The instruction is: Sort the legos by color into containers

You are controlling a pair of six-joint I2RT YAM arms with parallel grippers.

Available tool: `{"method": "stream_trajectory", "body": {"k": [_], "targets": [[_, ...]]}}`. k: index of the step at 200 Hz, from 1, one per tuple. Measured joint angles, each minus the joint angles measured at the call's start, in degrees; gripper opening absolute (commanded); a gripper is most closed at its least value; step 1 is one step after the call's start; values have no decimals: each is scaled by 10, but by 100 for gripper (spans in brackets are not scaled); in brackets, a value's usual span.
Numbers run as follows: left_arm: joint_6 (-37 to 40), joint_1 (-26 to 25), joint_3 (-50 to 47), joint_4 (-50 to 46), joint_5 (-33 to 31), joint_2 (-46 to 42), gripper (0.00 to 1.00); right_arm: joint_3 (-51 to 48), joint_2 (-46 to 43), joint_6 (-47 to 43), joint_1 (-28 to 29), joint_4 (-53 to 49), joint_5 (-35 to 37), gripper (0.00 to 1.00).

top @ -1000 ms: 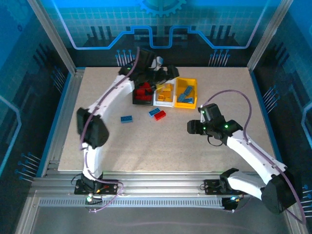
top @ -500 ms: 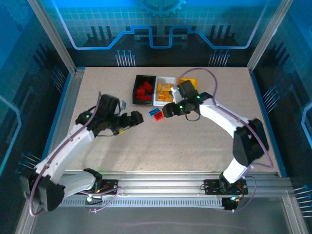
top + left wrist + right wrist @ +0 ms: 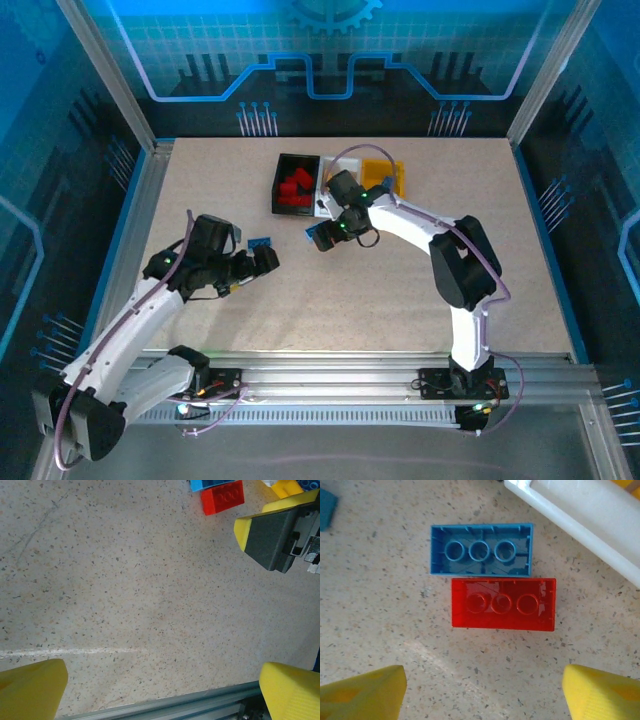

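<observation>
The blue lego is crowding the red lego's long side [image 3: 492, 578], so next my right gripper grabs the red lego by its short ends [image 3: 554, 604] to put it in the black container.
Two legos lie upside down side by side on the table, a blue one [image 3: 480, 550] and a red one [image 3: 503, 604], next to the white container [image 3: 585, 520]. My right gripper [image 3: 482, 695] hovers just short of them, open and empty. It is over this pair in the top view [image 3: 325, 237]. A second blue lego [image 3: 260, 242] lies by my left gripper [image 3: 268, 258], which is open with nothing between its yellow fingers [image 3: 30, 687]. The left wrist view catches the red lego [image 3: 222, 497] and the right gripper's finger [image 3: 272, 535]. The black container [image 3: 280, 190] holds red legos.
The yellow container [image 3: 385, 172] stands at the right of the row, with the white container [image 3: 322, 205] mostly under the right arm. The table's metal rail [image 3: 165, 707] shows at the bottom edge of the left wrist view. Another blue piece [image 3: 326, 507] pokes in at the right wrist view's edge.
The left arm pulled back from the containers to the left-middle of the table. The right arm swung in from the right to the blue and red pair, its jaws opening wider.
</observation>
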Motion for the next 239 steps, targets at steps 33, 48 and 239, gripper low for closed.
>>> {"method": "stream_trajectory", "body": {"k": [33, 48, 239], "targets": [[0, 7, 0, 0, 0, 2, 99, 2, 14, -2, 0, 0, 12, 89], [0, 9, 0, 0, 0, 2, 99, 9, 26, -7, 0, 0, 19, 90], [-26, 11, -34, 3, 0, -10, 99, 88, 122, -15, 14, -20, 86, 63]]}}
